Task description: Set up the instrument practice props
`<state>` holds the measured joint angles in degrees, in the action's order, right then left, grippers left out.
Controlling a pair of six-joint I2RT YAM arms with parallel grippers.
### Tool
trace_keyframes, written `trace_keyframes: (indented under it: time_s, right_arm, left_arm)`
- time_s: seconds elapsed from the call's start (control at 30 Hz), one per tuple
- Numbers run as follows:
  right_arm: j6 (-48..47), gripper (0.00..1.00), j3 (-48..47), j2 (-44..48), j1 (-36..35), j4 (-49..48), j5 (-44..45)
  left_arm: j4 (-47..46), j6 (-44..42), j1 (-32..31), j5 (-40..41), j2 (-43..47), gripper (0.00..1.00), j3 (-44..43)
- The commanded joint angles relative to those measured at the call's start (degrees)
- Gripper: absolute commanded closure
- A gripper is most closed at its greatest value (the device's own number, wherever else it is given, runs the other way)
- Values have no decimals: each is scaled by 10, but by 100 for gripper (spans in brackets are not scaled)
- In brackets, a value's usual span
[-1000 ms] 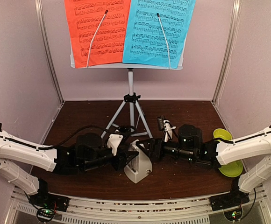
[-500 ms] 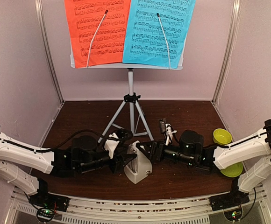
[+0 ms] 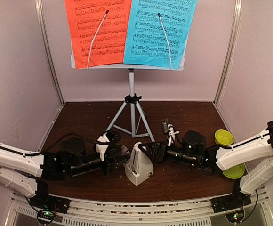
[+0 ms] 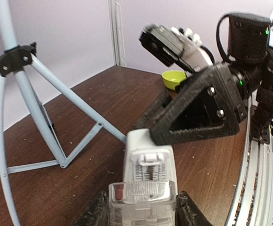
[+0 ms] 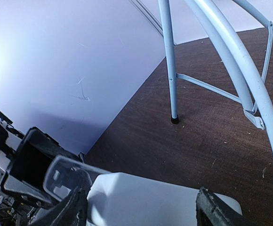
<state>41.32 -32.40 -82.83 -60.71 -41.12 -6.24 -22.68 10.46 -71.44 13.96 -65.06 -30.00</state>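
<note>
The clear front cover [image 3: 125, 151] is tipped free of the metronome's top. My left gripper should carry on toward the open brown table [image 3: 90, 126] beside the tripod and let go there.
The pale-grey pyramid metronome [image 3: 139, 165] stands on the brown table between both arms. My left gripper [image 3: 121, 162] is just to the left of it. In the left wrist view its fingers sit shut on the clear front cover [image 4: 143, 200], pulled away from the metronome. My right gripper [image 3: 148, 152] comes from the right, and its black fingers [image 4: 193, 113] clasp the white upper body [image 5: 146, 197]. Behind stands the music stand on its silver tripod [image 3: 132, 101]. Its pale-blue desk [image 3: 127, 67] carries a red page [image 3: 99, 30] and a blue page [image 3: 160, 30].
A lime-green bowl [image 3: 223, 137] and plate [image 3: 234, 171] lie at the right, beside the right arm. Tripod legs [image 4: 47, 136] spread just behind the metronome. Pale walls enclose the table on three sides, and a metal rail [image 3: 136, 212] runs along the near edge.
My left arm has drawn back to the left, its gripper still at the metronome's left side. The right gripper dipped slightly. The metronome stays almost where it was.
</note>
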Motion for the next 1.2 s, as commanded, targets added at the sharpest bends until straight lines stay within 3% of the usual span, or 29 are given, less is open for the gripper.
trace_keyframes:
  time_s: [0.0, 0.13, 0.27, 0.4, 0.6, 0.77, 1.17]
  right_arm:
    - [-39, 21, 19, -24, 8, 193, 20]
    - [-43, 20, 11, -14, 2, 200, 19]
    - [-46, 20, 3, -6, -1, 208, 17]
    - [-51, 18, -3, 3, -4, 219, 19]
    - [-56, 17, -5, 9, -6, 221, 17]
    - [-60, 16, -15, 12, -7, 229, 13]
    - [-80, 15, -45, 39, -10, 274, 20]
  left_arm:
    - [74, 36, 29, 63, 65, 88, -23]
    - [208, 78, 79, 88, 93, 87, -51]
    - [345, 147, 173, 88, 95, 85, -74]
    - [421, 190, 256, 78, 102, 84, -75]
    - [439, 184, 352, 35, 107, 80, -53]
    - [422, 162, 444, -45, 46, 80, -58]
    - [385, 129, 460, -44, -146, 78, -141]
